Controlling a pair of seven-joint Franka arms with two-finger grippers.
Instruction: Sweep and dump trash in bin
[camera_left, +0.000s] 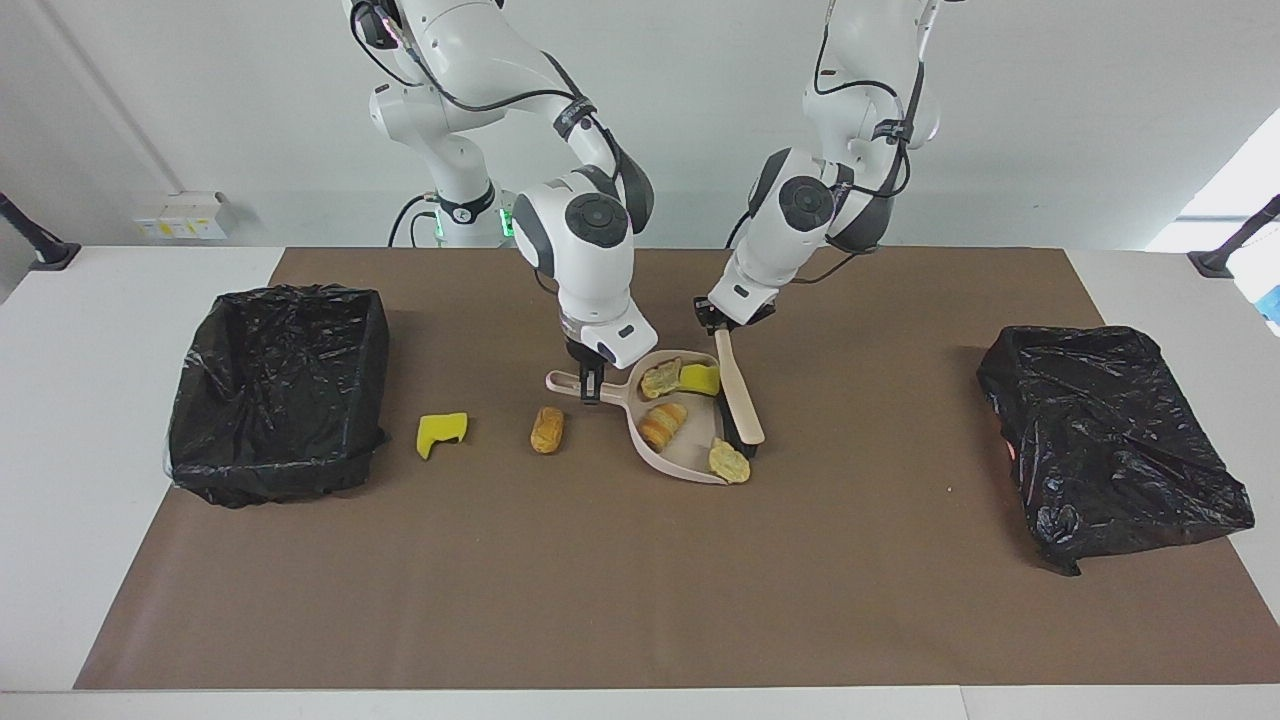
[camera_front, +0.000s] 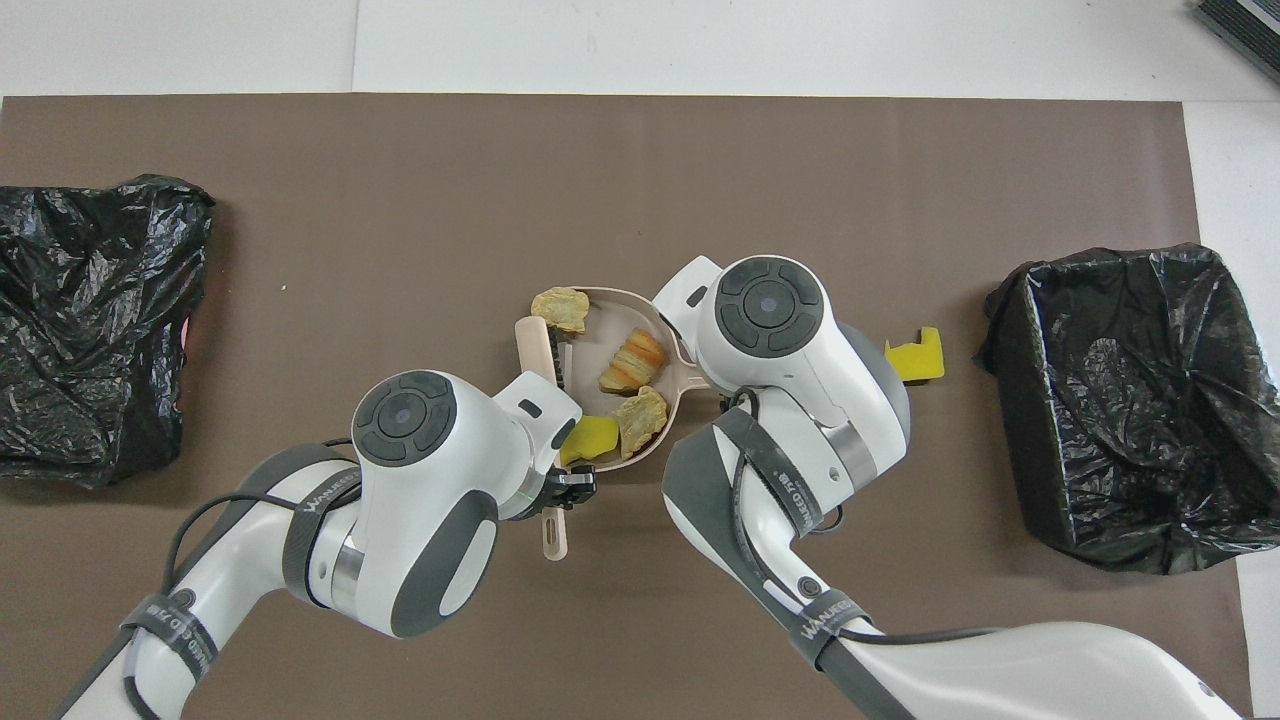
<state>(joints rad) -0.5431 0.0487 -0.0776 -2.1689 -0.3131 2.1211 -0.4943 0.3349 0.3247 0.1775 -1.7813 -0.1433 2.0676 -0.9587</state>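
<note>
I should pull the brush (camera_left: 739, 388) clear with my left gripper, since it lies across the loaded dustpan's edge (camera_front: 565, 361), before my right gripper carries the dustpan to the bin.
A beige dustpan (camera_left: 693, 442) lies at the middle of the brown mat and holds trash: a yellow sponge bit (camera_left: 700, 379), a tan chunk (camera_left: 661, 378) and a croissant-like chunk (camera_left: 663, 424). Another chunk (camera_left: 729, 462) sits at its lip. My right gripper (camera_left: 590, 388) is shut on the dustpan's handle. My left gripper (camera_left: 723, 322) is shut on the handle of a beige brush (camera_left: 741, 402), which lies along the pan's edge. A yellow sponge bit (camera_left: 441, 432) and a tan chunk (camera_left: 547, 429) lie on the mat between the pan and the open bin (camera_left: 280, 390).
The open black-lined bin (camera_front: 1130, 400) stands toward the right arm's end of the table. A second black bag-covered bin (camera_left: 1110, 440) stands toward the left arm's end. The overhead view shows the pan (camera_front: 612, 318), the brush (camera_front: 541, 345) and the loose sponge bit (camera_front: 915, 357).
</note>
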